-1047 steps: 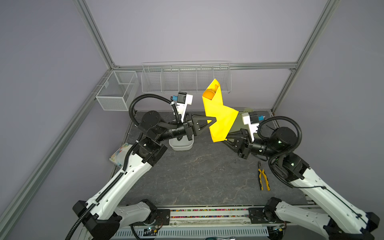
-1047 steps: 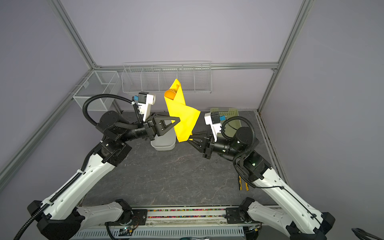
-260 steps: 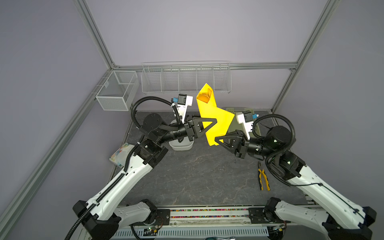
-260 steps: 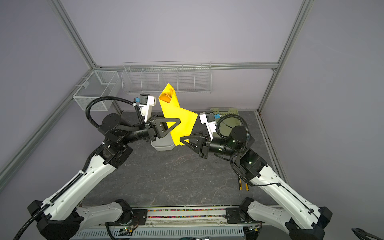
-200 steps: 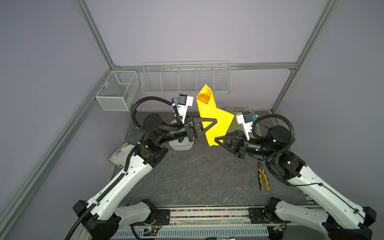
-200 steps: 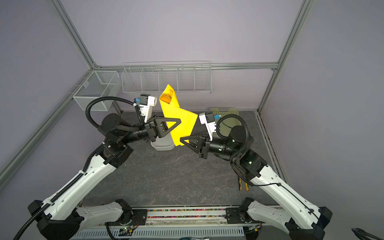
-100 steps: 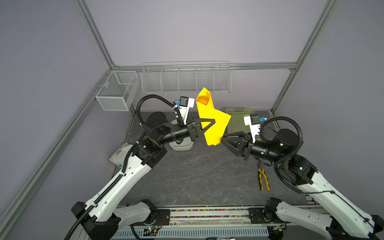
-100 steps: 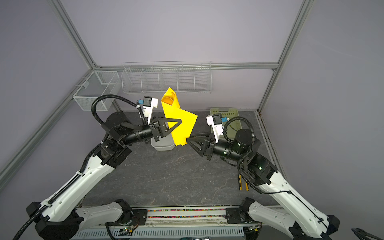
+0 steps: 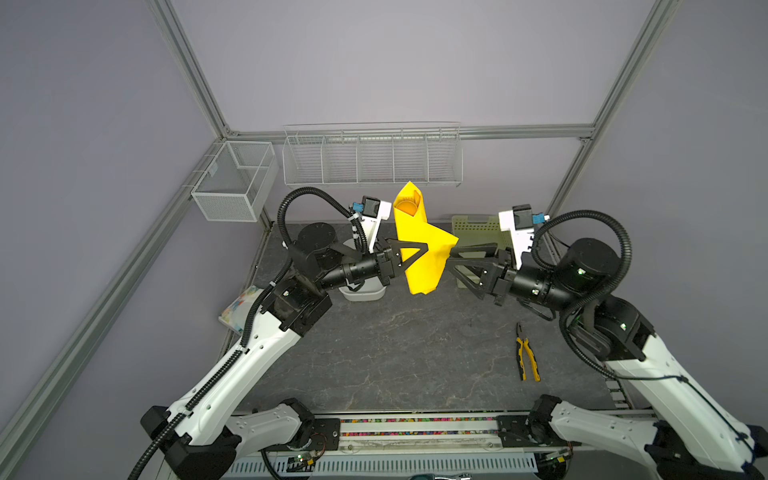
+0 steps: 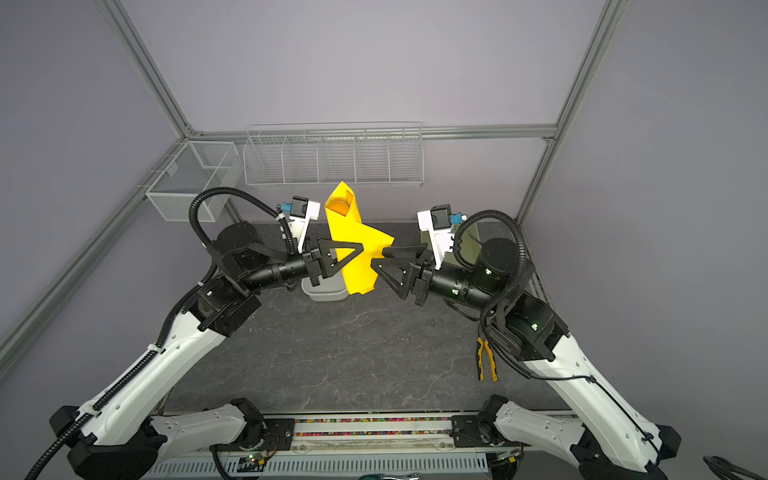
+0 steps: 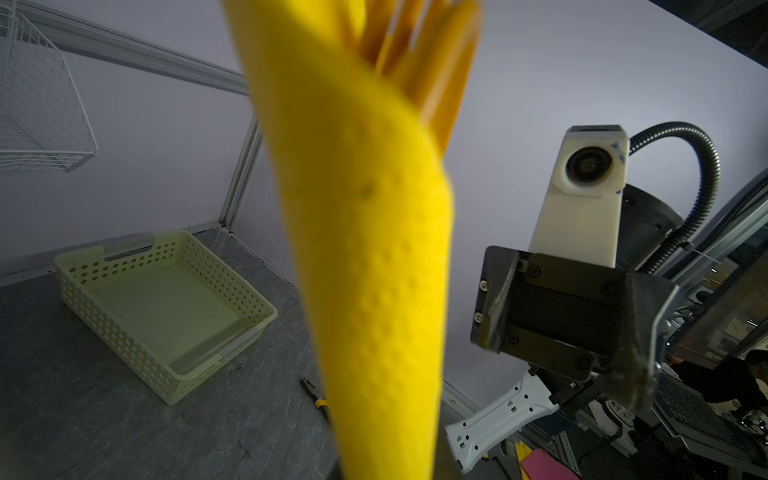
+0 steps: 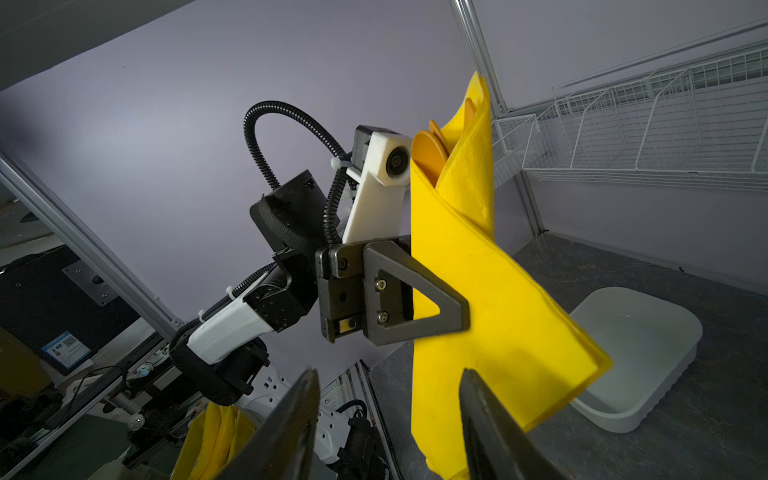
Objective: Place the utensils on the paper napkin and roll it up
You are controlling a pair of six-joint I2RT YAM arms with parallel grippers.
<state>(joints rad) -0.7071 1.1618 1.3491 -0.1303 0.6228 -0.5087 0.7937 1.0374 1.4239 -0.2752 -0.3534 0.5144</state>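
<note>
I should wrap the napkin's loose flap (image 9: 442, 240) around with my right gripper, because it sticks out from the roll. My right gripper should then hold the roll low (image 9: 422, 281) while my left gripper takes a new grip.
The yellow paper napkin (image 9: 419, 257) (image 10: 356, 259) hangs upright in the air, rolled into a cone with one loose flap to the right. The orange utensils (image 9: 406, 206) (image 12: 428, 153) poke out of its top; fork tines (image 11: 415, 50) show blurred in the left wrist view. My left gripper (image 9: 427, 248) (image 10: 361, 248) (image 12: 461, 316) is shut on the roll's middle. My right gripper (image 9: 452, 261) (image 10: 379, 258) (image 12: 388, 386) stands open, its tips at the flap's edge and pinching nothing.
A white tub (image 9: 361, 293) (image 12: 636, 361) sits on the table left of the roll, under my left gripper. A pale green basket (image 9: 478, 232) (image 11: 162, 307) is at the back right, yellow-handled pliers (image 9: 527, 357) at the right, a colourful packet (image 9: 241, 307) at the left. Wire baskets (image 9: 372, 160) hang on the back wall.
My right gripper opened, let go of the napkin and drew back to the right. The left gripper kept hold, and the roll now stands more upright.
</note>
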